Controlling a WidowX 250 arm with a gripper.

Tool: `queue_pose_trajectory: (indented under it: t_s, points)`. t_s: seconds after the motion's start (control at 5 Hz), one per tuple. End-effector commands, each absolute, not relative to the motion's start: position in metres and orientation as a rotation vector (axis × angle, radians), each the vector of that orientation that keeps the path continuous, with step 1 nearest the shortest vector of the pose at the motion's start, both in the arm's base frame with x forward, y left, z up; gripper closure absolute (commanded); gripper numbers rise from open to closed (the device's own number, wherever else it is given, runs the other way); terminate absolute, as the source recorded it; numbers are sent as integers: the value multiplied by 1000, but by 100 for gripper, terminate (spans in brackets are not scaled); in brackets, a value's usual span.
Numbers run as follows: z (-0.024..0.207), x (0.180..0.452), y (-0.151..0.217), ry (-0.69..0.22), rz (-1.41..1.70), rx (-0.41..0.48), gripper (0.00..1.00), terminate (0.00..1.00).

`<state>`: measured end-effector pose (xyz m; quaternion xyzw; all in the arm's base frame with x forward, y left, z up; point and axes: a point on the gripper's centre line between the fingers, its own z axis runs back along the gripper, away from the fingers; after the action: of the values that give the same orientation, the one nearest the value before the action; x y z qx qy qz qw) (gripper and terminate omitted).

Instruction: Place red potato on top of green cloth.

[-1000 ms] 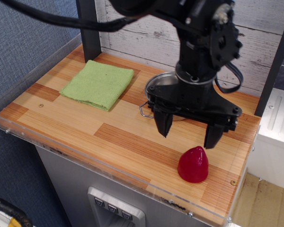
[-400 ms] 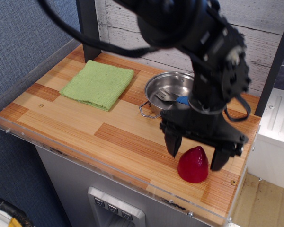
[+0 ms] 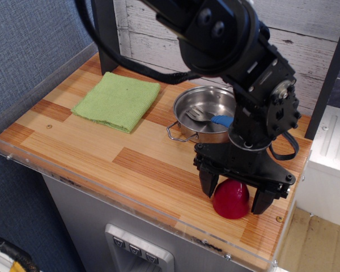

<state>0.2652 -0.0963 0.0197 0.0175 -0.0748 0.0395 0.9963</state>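
The red potato (image 3: 231, 198) is standing on its wide bottom (image 3: 231, 213), so it will stay upright when the robot's gripper puts it down on the green cloth.
The red potato (image 3: 230, 200) is a glossy dark-red cone standing on the wooden table near its front right corner. My gripper (image 3: 234, 194) is lowered over it, open, with one finger (image 3: 208, 185) on its left and the other on its right; the potato's tip is hidden by the gripper body. Whether the fingers touch it I cannot tell. The green cloth (image 3: 118, 100) lies flat at the back left of the table, far from the gripper.
A steel pan (image 3: 199, 121) with a blue-handled fork inside stands behind the gripper. A clear plastic rim (image 3: 136, 207) runs along the table's front and left edges. A dark post (image 3: 106, 35) stands behind the cloth.
My gripper has moved forward and right from in front of the pan and dropped down, so its fingers now straddle the red potato. The potato and cloth have not moved.
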Motion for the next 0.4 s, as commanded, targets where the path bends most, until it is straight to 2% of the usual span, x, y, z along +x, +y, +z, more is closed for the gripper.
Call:
queue_pose_trajectory:
  t_s: [0.0,0.2]
  points:
    - [19,262,-98,-183,94,5,100,0]
    - [22,261,-97,-169,100,9,100,0]
